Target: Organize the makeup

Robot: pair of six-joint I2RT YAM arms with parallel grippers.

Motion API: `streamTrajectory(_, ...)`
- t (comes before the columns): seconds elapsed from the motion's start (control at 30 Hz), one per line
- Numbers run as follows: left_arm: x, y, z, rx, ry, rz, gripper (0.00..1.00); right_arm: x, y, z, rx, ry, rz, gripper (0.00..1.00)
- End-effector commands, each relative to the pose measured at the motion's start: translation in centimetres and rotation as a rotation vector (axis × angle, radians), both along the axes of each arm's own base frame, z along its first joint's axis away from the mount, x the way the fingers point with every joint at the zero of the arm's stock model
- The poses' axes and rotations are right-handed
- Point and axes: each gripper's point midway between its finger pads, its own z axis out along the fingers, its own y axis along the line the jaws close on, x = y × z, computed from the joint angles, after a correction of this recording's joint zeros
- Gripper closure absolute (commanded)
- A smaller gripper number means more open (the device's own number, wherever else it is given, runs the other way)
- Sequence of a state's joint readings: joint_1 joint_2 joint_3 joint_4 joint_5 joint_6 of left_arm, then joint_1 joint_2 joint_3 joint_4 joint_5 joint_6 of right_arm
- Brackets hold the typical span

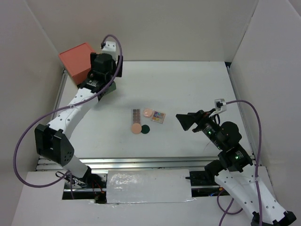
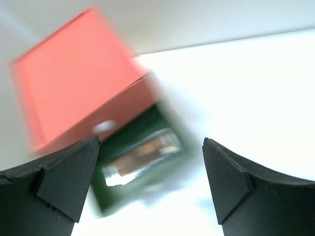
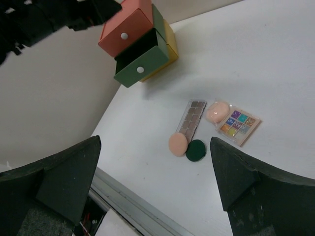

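The brown palette's long sides [image 3: 199, 122] are clear of the pink disc, so my left gripper should keep going toward the palette [image 3: 191, 119] and close across its narrow width.
The makeup lies mid-table: a brown palette [image 1: 136, 115] [image 3: 192, 118], a pink disc [image 1: 148, 113] [image 3: 217, 111], a square multicolour palette [image 1: 158, 116] [image 3: 238, 124], a peach disc [image 1: 136, 128] [image 3: 178, 144] and a dark-green disc [image 1: 146, 128] [image 3: 196, 150]. A second palette [image 2: 140, 155], blurred, lies in the open green drawer [image 3: 142, 61]. My left gripper [image 1: 104, 70] [image 2: 150, 147] is open and empty above that drawer. My right gripper [image 1: 186, 121] [image 3: 155, 142] is open and empty, raised to the right of the items. No green tubes are in view.
The red-green-yellow drawer chest [image 1: 77, 61] [image 3: 142, 42] [image 2: 74, 73] stands at the back left corner. White walls enclose the table on three sides. A metal rail [image 1: 141, 162] runs along the near edge.
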State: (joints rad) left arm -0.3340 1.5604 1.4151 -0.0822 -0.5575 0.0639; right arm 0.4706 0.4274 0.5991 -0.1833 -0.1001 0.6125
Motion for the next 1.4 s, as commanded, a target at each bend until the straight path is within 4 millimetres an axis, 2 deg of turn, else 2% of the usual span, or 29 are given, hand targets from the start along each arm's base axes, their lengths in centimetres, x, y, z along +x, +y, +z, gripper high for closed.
streamTrajectory(0.0, -1.8, -5.3, -1.2, -0.482, 0.130, 0.012, 0.01, 0.2, -0.9, 1.1, 0.010, -0.043, -0.046, 0.00)
streamTrajectory(0.03, -2.2, -6.6, -2.5, -0.536, 0.174, -0.010, 0.01, 0.2, -1.0, 1.0, 0.009, -0.041, -0.054, 0.00)
streamTrajectory(0.07, -3.5, -9.1, -4.9, -0.557, 0.248, -0.050, 0.01, 0.2, -1.1, 1.1, 0.008, -0.043, -0.055, 0.00)
streamTrajectory(0.13, -5.0, -11.7, -7.8, -0.585, 0.303, -0.007, 0.01, 0.2, -1.1, 1.0, 0.005, -0.041, -0.060, 0.00)
streamTrajectory(0.17, -6.7, -14.6, -9.5, -0.559, 0.347, -0.043, 0.01, 0.3, -1.3, 1.0, 0.004, -0.039, -0.068, 0.00)
streamTrajectory(0.2, -7.5, -15.3, -12.0, -0.538, 0.395, 0.001, 0.01, 0.3, -1.3, 1.1, 0.005, -0.043, -0.068, 0.00)
streamTrajectory(0.27, -9.3, -17.9, -14.6, -0.509, 0.469, -0.028, 0.00, 0.5, -1.2, 0.8, -0.001, -0.036, -0.069, 0.00)
streamTrajectory(0.3, -9.8, -18.5, -16.4, -0.499, 0.500, -0.009, 0.01, 0.6, -1.3, 0.6, -0.010, -0.025, -0.075, 0.00)
streamTrajectory(0.37, -10.9, -19.0, -18.4, -0.472, 0.534, -0.009, 0.01, 1.4, -1.7, 0.1, -0.029, 0.011, -0.117, 0.00)
streamTrajectory(0.5, -11.7, -18.4, -21.1, -0.442, 0.565, 0.027, 0.01, 3.2, -3.3, -1.6, -0.096, 0.128, -0.242, 0.00)
streamTrajectory(0.57, -12.0, -17.9, -22.3, -0.422, 0.584, 0.044, 0.00, 3.9, -3.0, -3.1, -0.144, 0.195, -0.247, 0.00)
streamTrajectory(0.73, -12.2, -17.5, -23.6, -0.411, 0.585, 0.058, 0.01, 4.5, -1.6, -4.2, -0.169, 0.232, -0.188, 0.00)
streamTrajectory(0.83, -12.0, -17.1, -24.3, -0.394, 0.586, 0.066, 0.01, 4.6, -1.3, -4.3, -0.168, 0.226, -0.172, 0.00)
streamTrajectory(0.93, -11.9, -16.5, -26.0, -0.384, 0.614, 0.085, 0.01, 4.6, -0.9, -4.2, -0.161, 0.212, -0.153, 0.00)
streamTrajectory(1.03, -11.9, -16.0, -26.6, -0.401, 0.612, 0.088, 0.04, 4.6, -0.6, -4.3, -0.162, 0.206, -0.137, 0.00)
streamTrajectory(1.13, -11.7, -15.6, -26.8, -0.402, 0.604, 0.098, 0.14, 4.6, -0.4, -4.4, -0.161, 0.203, -0.126, 0.00)
streamTrajectory(1.3, -11.6, -14.2, -27.9, -0.408, 0.614, 0.119, 0.16, 4.6, -0.3, -4.3, -0.156, 0.195, -0.119, 0.00)
streamTrajectory(1.37, -11.6, -14.0, -28.6, -0.414, 0.623, 0.120, 0.20, 4.6, -0.3, -4.3, -0.155, 0.192, -0.117, 0.00)
